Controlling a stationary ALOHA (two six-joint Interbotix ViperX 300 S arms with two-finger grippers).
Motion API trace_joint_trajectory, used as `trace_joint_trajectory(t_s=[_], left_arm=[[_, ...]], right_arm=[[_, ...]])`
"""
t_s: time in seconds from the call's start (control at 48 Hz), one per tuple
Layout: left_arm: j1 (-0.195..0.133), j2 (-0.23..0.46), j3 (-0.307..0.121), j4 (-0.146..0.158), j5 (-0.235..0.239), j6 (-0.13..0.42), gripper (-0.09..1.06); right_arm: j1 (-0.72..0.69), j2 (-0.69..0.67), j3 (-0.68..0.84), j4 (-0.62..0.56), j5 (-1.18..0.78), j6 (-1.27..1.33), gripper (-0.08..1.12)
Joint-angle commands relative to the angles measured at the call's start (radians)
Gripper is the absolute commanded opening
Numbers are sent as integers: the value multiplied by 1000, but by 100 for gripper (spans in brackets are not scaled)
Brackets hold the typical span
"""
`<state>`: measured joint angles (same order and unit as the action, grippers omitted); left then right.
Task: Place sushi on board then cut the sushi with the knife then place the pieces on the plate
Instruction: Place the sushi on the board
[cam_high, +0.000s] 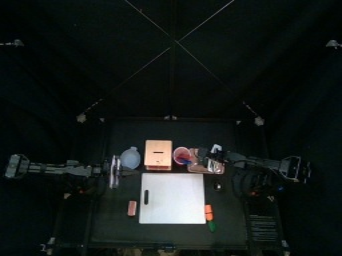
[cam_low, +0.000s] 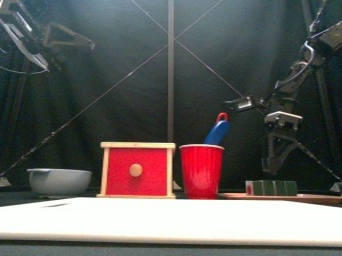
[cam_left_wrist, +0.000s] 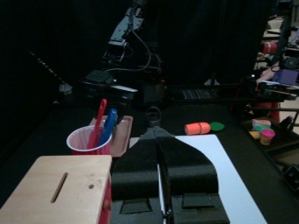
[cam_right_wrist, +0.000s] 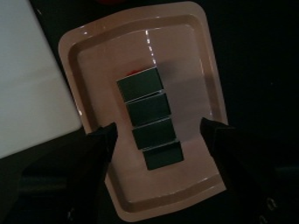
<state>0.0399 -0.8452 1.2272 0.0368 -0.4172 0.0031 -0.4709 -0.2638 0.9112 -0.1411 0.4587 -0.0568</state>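
The green blocks push against each other end to end along thin seams (cam_right_wrist: 147, 97). So the whole sushi roll (cam_right_wrist: 151, 119) will rise as one row when I lift it.
The sushi roll (cam_right_wrist: 149, 118), a row of dark green blocks, lies in the pink tray (cam_right_wrist: 87, 79) at the table's right; it is also seen low in the front view as the sushi roll (cam_low: 273, 187). My right gripper (cam_right_wrist: 160, 156) hangs open just above it, one jaw on each side of the roll's near end, gripping nothing. The red cup (cam_low: 202, 171) holds the blue knife (cam_low: 221, 130) and a red one. The white board (cam_high: 174, 198) lies bare at the front. My left gripper (cam_left_wrist: 163, 175) is shut and empty, left of the board.
The wooden box (cam_high: 162, 155) with its red drawer front stands left of the cup, and the blue-grey bowl (cam_high: 130, 158) beyond it. Small toy foods lie at the board's left edge (cam_high: 131, 207) and at its right front corner (cam_high: 210, 212).
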Motion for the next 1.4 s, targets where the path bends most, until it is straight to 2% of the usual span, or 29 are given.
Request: trace_joint_trajectory(t_s=[0.021,0.771,1.146,1.396], left_arm=[[3,3,-11,0,-8,-2,-3],[5,3,-9,0,-8,2,-3],[6,5,-9,0,-8,0,-3],[6,3,-9,0,-8,-2,-3]], right_arm=[[-11,8,-26,0,-18,-2,104],[-15,123,-29,3,-74,2,101],[-23,123,-31,8,-74,3,63],[-23,72,-64,9,-9,5,61]])
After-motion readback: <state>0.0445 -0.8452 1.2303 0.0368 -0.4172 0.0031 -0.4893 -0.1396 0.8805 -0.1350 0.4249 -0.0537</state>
